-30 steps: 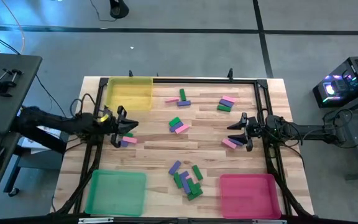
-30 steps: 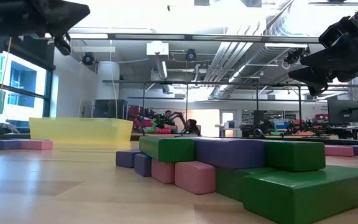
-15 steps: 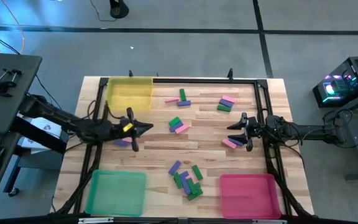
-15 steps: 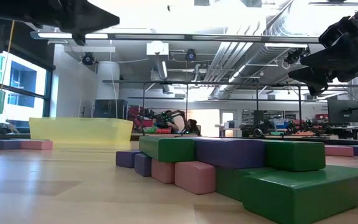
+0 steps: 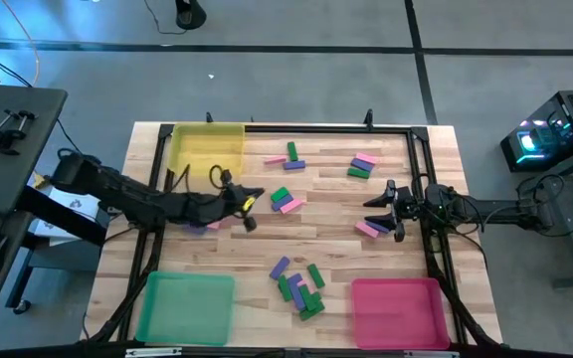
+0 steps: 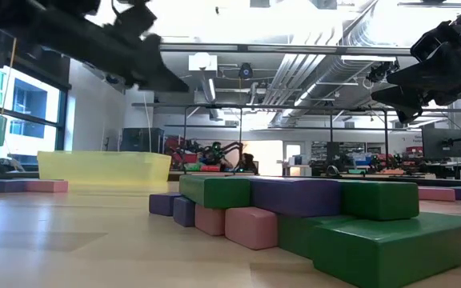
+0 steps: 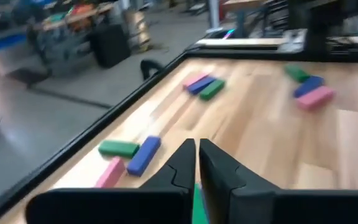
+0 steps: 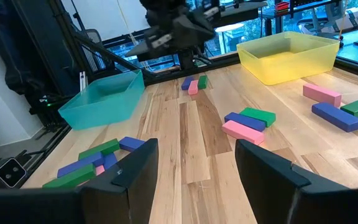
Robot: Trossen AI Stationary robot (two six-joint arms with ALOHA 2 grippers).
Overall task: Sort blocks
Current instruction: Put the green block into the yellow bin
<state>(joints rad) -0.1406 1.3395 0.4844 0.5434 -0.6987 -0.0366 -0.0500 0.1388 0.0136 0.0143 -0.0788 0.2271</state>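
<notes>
I should pull my left gripper back, tip it down and open it around the green block [image 5: 280, 194], since the gripper points shut past the central group's green block [image 7: 198, 206].
Small green, pink and purple-blue blocks lie flat on the wooden table in clusters: a central group [image 5: 285, 200], two far groups [image 5: 291, 155] [image 5: 363, 164], a near pile [image 5: 301, 283] [image 6: 294, 216] and a trio [image 5: 202, 227] under my left arm. My left gripper [image 5: 254, 199] [image 7: 197, 155] hovers shut above the table, just left of the central group and holding nothing. My right gripper [image 5: 378, 205] [image 8: 194, 168] stands open at the table's right, above a pink block [image 5: 368, 229].
A yellow tray [image 5: 207, 149] stands at the far left. A green tray [image 5: 185, 306] is at the near left and a pink-red tray [image 5: 399, 310] at the near right. A black frame [image 5: 326, 128] rims the table. Bare wood lies between the clusters.
My left gripper has swung from the table's left edge toward the right, passing over the green, purple and pink trio toward the central group. It has rolled and sunk a little and stayed shut.
</notes>
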